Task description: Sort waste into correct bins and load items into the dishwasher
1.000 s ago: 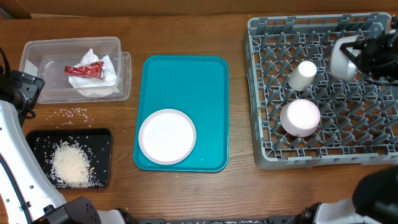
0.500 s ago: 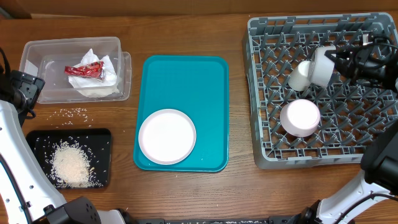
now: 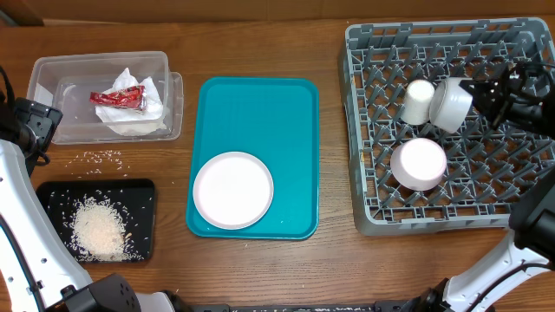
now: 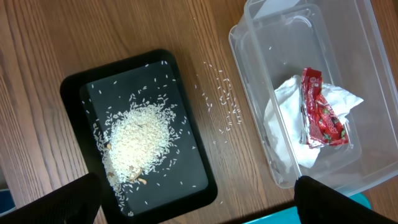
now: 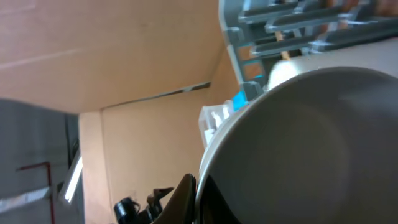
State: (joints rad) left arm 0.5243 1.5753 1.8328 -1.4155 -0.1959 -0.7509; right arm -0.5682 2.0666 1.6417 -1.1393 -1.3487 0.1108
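The grey bowl is tilted on its side close against the white cup, so next my right gripper lets go of it and sets it rim-down in the free rack space.
My right gripper is shut on the rim of the grey bowl and holds it tilted on its side over the dish rack, right beside the white cup. The bowl fills the right wrist view, with one finger against its rim. A small white bowl lies upside down in the rack. The pale plate sits on the teal tray. The clear tub holds a napkin and the red wrapper. The black tray holds rice. My left gripper is open and empty above them.
The teal serving tray lies in the middle of the table. Loose rice grains are scattered on the wood between tub and black tray. My left arm runs along the left edge.
My right gripper has carried the grey bowl left and down from the rack's far right to beside the white cup. The left arm has not moved.
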